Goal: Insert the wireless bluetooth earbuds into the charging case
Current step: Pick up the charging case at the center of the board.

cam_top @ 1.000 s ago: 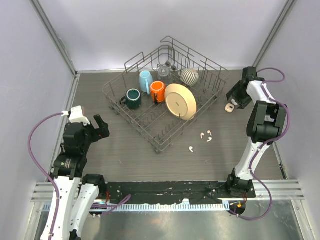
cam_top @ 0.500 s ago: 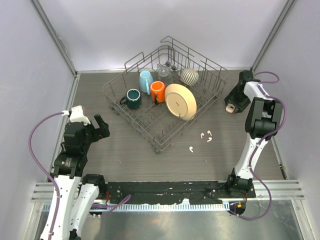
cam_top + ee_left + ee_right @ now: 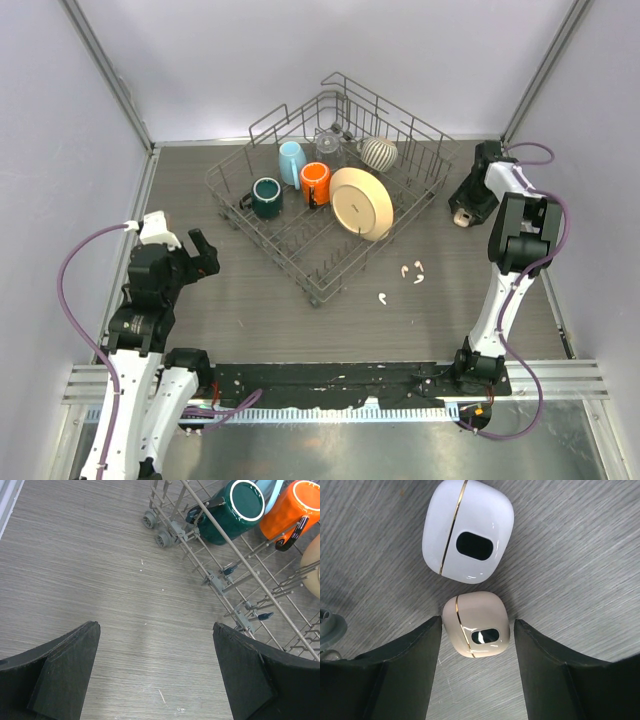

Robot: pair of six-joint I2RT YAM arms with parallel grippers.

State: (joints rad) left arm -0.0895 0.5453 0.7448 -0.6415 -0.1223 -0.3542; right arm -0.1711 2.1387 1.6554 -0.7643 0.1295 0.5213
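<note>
The beige case [image 3: 476, 624] is sitting close against the white case. Next, my right gripper moves the beige case to the clear space [image 3: 448, 279] next to the earbuds and grips it again before lifting it.
Several tiny white earbuds [image 3: 405, 270] lie loose on the table in front of the dish rack, one [image 3: 382, 297] a little nearer. At the far right, my right gripper [image 3: 463, 207] hangs low over two closed charging cases. In the right wrist view a beige case [image 3: 476, 625] with a gold seam lies on the table between the fingers. A larger white case [image 3: 468, 530] lies just beyond it. My right gripper [image 3: 477, 622] is open; one finger is almost at the case's edge, and a gap shows on the other side. My left gripper [image 3: 155, 626] is wide open over bare table [image 3: 200, 252], holding nothing.
A wire dish rack [image 3: 300, 270] fills the table's middle, holding a green mug [image 3: 267, 197], a blue cup [image 3: 291, 162], an orange mug [image 3: 316, 183], a cream plate [image 3: 362, 203] and a striped bowl [image 3: 379, 152]. Its wheeled corner [image 3: 162, 532] is close to my left gripper. Walls enclose the table.
My right gripper has swung left and down over the beige case, which now lies between its fingers, and its jaws have narrowed slightly. The left arm has not moved.
</note>
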